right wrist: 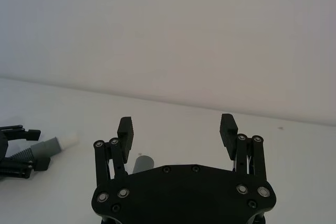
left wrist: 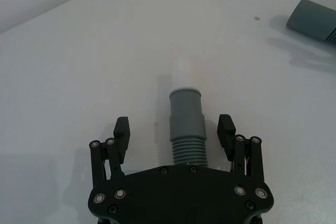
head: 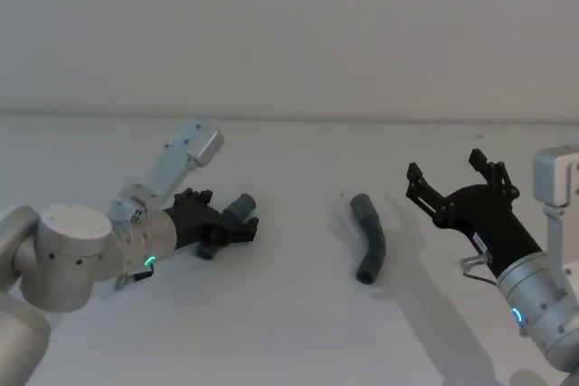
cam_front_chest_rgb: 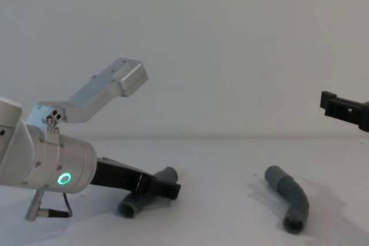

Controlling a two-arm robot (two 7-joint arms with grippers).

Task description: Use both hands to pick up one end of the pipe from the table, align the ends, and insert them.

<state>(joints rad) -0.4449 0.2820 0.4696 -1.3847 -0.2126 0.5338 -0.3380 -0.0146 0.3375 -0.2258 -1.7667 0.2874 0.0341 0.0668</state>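
The pale tip [left wrist: 182,71] runs straight out of the grey end's rim [left wrist: 185,90], so the pale tip will stay seated and rise with the pipe piece when I lift.
One pipe piece [head: 237,210], ribbed grey with a smooth pale tip [left wrist: 186,92], lies on the white table [head: 289,332] at the left. My left gripper [head: 229,221] is low over it, open, a finger on each side and a gap to the hose [left wrist: 187,124]. The other pipe piece [head: 369,240], bent with a wide grey cuff, lies right of centre [cam_front_chest_rgb: 290,197]. To its right my right gripper [head: 446,166] hangs above the table, open and holding nothing [right wrist: 177,127]. The right wrist view shows the left piece's white tip [right wrist: 68,140] far off.
A plain white wall [head: 289,33] rises behind the table. Bare tabletop lies between the two pieces and in front of them. A small dark speck [left wrist: 256,18] marks the surface near the second piece.
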